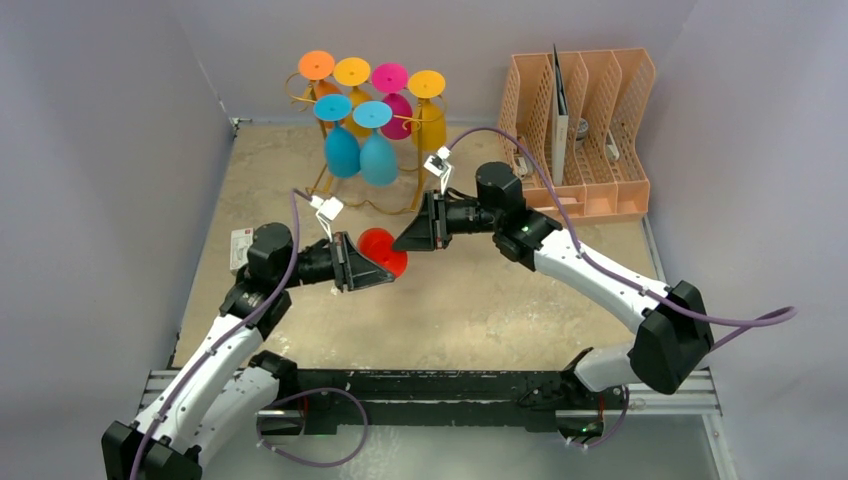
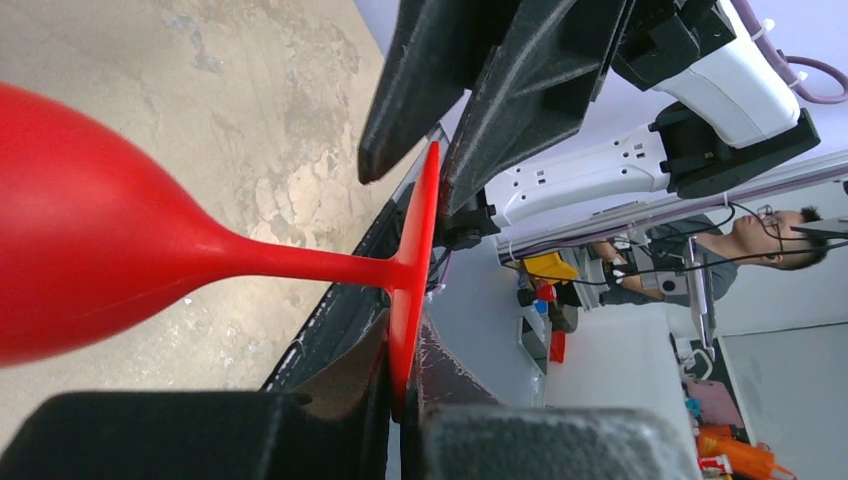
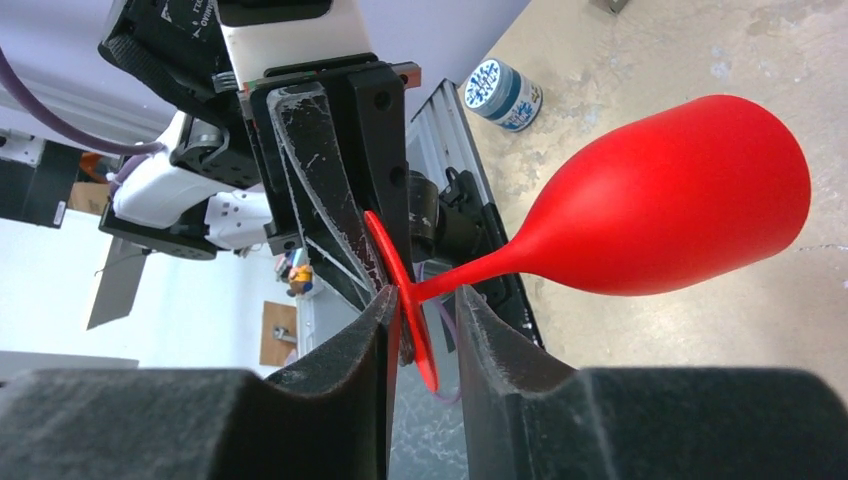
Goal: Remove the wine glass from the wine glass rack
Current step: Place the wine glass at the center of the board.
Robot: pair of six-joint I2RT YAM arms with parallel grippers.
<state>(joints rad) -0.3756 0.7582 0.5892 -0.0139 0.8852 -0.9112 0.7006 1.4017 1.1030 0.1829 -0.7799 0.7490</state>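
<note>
The red wine glass's foot (image 2: 412, 265) has both my grippers at it, so next my left gripper tilts the bowl (image 3: 690, 195) up for my right gripper to take before the glass is stood.
A red wine glass (image 1: 378, 247) is upside down in the air over the middle of the table, bowl (image 3: 680, 200) pointing down at the table. My left gripper (image 2: 405, 385) is shut on the rim of its flat foot (image 2: 415, 260). My right gripper (image 3: 425, 310) faces it from the other side. Its fingers stand open astride the same foot, with a gap beside the disc. The gold wine glass rack (image 1: 322, 180) stands at the back, with several coloured glasses (image 1: 372, 115) hanging upside down from it.
A peach lattice file organiser (image 1: 590, 130) stands at the back right. A small blue-and-white tin (image 3: 505, 92) sits on the table near the left arm, and a white card (image 1: 240, 248) lies by the left wall. Grey walls close in both sides.
</note>
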